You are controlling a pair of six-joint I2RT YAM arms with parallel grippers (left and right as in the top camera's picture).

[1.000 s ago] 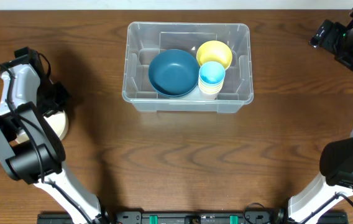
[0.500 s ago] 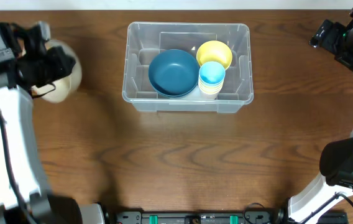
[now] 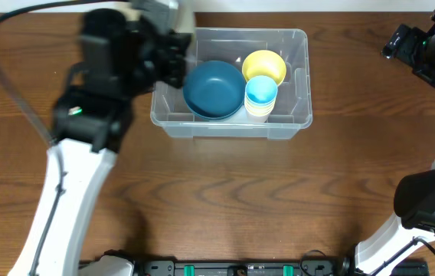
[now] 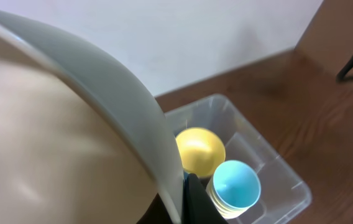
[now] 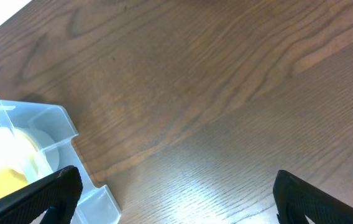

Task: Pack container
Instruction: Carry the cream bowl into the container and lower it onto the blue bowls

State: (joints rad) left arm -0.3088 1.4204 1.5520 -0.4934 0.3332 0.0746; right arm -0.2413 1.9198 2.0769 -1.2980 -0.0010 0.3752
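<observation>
The cream bowl (image 4: pixel 58 143) has its open side up, just like the empty dark blue bowl (image 3: pixel 214 90), so the robot's left gripper should carry on bringing the cream bowl there and lowering it until it sits inside.
The clear plastic container (image 3: pixel 233 126) stands at the back middle of the table. It holds a dark blue bowl (image 3: pixel 214 90), a yellow bowl (image 3: pixel 264 65) and a stack of cups with a light blue one (image 3: pixel 261 90) on top. My left gripper (image 3: pixel 173 55) is shut on the rim of a cream bowl (image 3: pixel 185 17), held above the container's back left corner. In the left wrist view the cream bowl (image 4: pixel 52 137) fills the left side, above the yellow bowl (image 4: pixel 200 149) and the blue cup (image 4: pixel 235 186). My right gripper (image 3: pixel 413 50) is open and empty at the far right.
The right wrist view shows the container's right corner (image 5: pixel 52 124) and bare brown wood table (image 5: pixel 226 93) beneath the open gripper (image 5: pixel 176 202). A white wall runs behind the table's back edge.
My left arm has lifted the cream bowl from the table's left side and swung it up and right to the container's back left corner. The right arm has not moved.
</observation>
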